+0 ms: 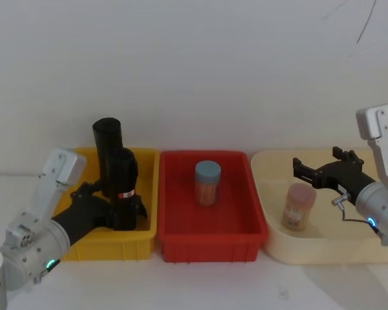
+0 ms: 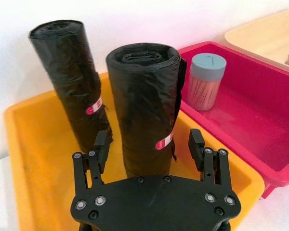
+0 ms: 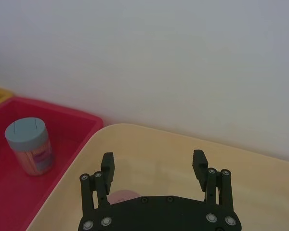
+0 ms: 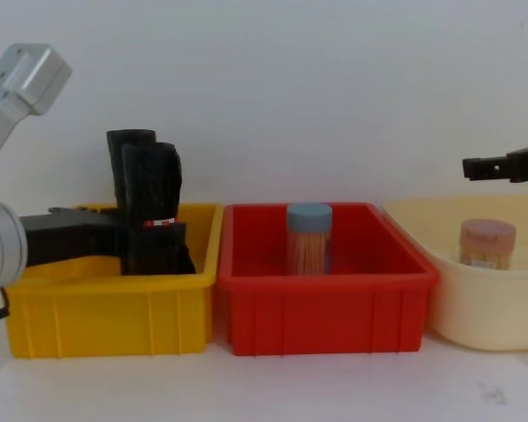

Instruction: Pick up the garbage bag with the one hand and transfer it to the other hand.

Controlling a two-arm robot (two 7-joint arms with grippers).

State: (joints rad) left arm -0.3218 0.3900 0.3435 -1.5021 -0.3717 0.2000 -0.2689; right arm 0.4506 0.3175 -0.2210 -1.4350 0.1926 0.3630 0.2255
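A red sticker point(image 2: 164, 141) is by the garbage bag's loose outer edge. I expect the garbage bag point(image 2: 143, 110) to stay wound and upright when I lift it, with that edge sticking out slightly.
Two black rolls stand upright in the yellow bin point(image 1: 110, 248). The nearer, thicker one is the garbage bag point(image 2: 144, 96) point(image 1: 125, 171) point(image 4: 154, 185), crinkled and glossy, with a small red sticker low on its side. My left gripper point(image 2: 149, 144) point(image 1: 126, 206) point(image 4: 158, 242), on the green-lit arm, is open, one finger on each side of the bag's lower part with small gaps. My right gripper point(image 1: 299, 169) point(image 3: 152, 159) point(image 4: 475, 165), on the blue-lit arm, hangs open above the beige tray point(image 1: 323, 248).
A slimmer black roll point(image 2: 67, 72) point(image 1: 107, 139) stands just behind the bag. The red bin point(image 1: 210, 245) in the middle holds a blue-lidded jar point(image 1: 207, 183). A pink-lidded jar point(image 1: 299, 206) sits in the tray under the right gripper. A white wall closes the back.
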